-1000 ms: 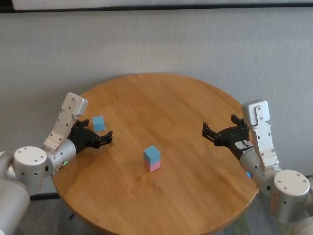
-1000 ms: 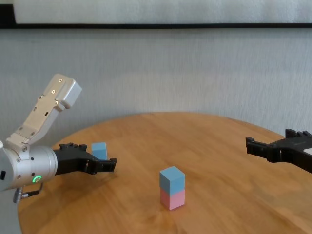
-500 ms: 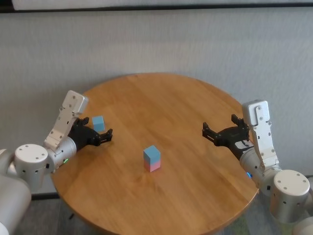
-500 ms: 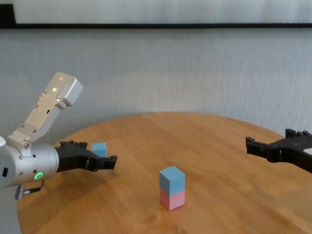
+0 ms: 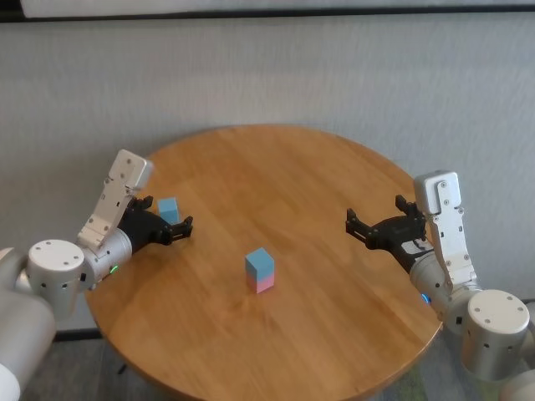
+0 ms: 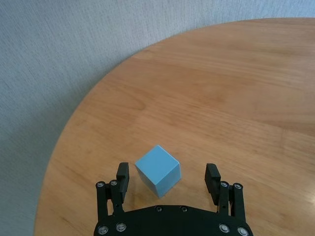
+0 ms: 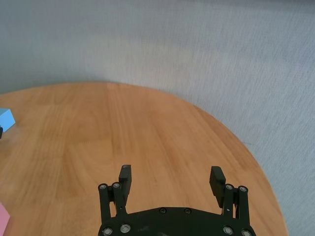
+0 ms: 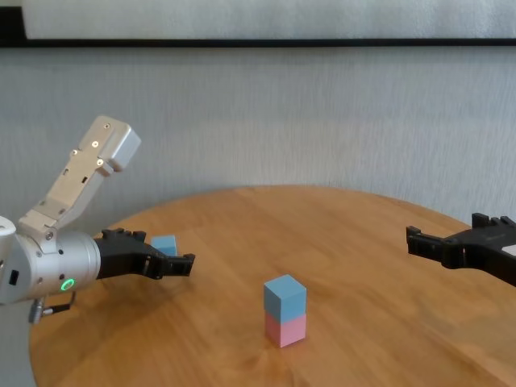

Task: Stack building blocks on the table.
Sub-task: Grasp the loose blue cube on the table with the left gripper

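Observation:
The second light blue block (image 6: 158, 170) should turn flat against the fingers when I close my left gripper, because its corner (image 6: 158, 191) points toward the palm.
On the round wooden table (image 5: 284, 167) a light blue block (image 5: 260, 262) sits on top of a pale pink block (image 5: 263, 284) near the middle; the chest view shows the same blue block (image 8: 285, 296) and pink block (image 8: 285, 329). A second light blue block (image 5: 169, 210) lies alone at the table's left side. My left gripper (image 5: 167, 214) is open, low over the table, with this loose block (image 6: 157, 170) between its spread fingers and not touching either one. At the table's right side my right gripper (image 5: 375, 211) hovers open and holds nothing.
A grey textured wall stands behind the table. The table's curved edge (image 6: 74, 118) runs close beyond the loose block. Bare wood lies between the stack and the right gripper (image 7: 171, 173).
My left gripper has slid forward so that its fingers now straddle the loose blue block. The stack and the right arm have not moved.

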`<state>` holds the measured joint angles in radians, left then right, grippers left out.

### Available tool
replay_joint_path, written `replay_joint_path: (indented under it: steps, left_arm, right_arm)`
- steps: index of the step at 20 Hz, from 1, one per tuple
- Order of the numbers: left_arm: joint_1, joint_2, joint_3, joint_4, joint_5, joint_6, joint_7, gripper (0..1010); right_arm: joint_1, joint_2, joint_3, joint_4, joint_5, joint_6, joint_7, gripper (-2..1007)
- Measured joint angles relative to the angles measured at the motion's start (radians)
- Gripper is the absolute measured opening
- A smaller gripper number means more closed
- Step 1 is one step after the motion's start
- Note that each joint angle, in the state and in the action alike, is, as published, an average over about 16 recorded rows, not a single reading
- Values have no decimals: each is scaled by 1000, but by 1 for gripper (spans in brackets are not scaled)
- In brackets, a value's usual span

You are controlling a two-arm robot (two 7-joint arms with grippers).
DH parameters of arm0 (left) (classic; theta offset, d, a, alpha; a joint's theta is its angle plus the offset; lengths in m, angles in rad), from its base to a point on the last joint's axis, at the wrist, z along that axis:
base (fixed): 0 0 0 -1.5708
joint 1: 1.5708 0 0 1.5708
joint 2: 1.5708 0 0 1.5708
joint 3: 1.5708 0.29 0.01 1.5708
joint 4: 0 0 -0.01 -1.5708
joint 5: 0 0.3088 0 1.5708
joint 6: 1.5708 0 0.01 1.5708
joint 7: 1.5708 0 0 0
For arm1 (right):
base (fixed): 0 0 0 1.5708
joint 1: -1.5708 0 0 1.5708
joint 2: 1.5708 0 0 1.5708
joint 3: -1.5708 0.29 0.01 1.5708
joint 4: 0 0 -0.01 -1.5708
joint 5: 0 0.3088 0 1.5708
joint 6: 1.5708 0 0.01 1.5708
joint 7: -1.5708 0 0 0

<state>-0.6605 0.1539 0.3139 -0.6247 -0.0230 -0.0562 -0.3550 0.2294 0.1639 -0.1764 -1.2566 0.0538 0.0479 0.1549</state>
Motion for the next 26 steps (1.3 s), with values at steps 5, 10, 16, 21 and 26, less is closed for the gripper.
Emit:
replay_joint_path:
  steps: [5,10,16,21,26]
  left_arm:
    - [-16,-7,-2,35,3,-16,-1,1000]
    - [-28,-14,-5,65,4,-31,-2,994]
    - [-39,-19,-9,91,8,-46,-3,941]
    - [-49,-23,-11,112,12,-57,-6,845]
    - [-58,-27,-14,132,16,-69,-8,699]
  right_arm:
    - [0,0,0,0,0,0,0,1005]
    - [0,0,0,0,0,0,0,1005]
    - [0,0,0,0,0,0,0,1005]
    - [0,0,0,0,0,0,0,1005]
    - [0,0,0,0,0,0,0,1005]
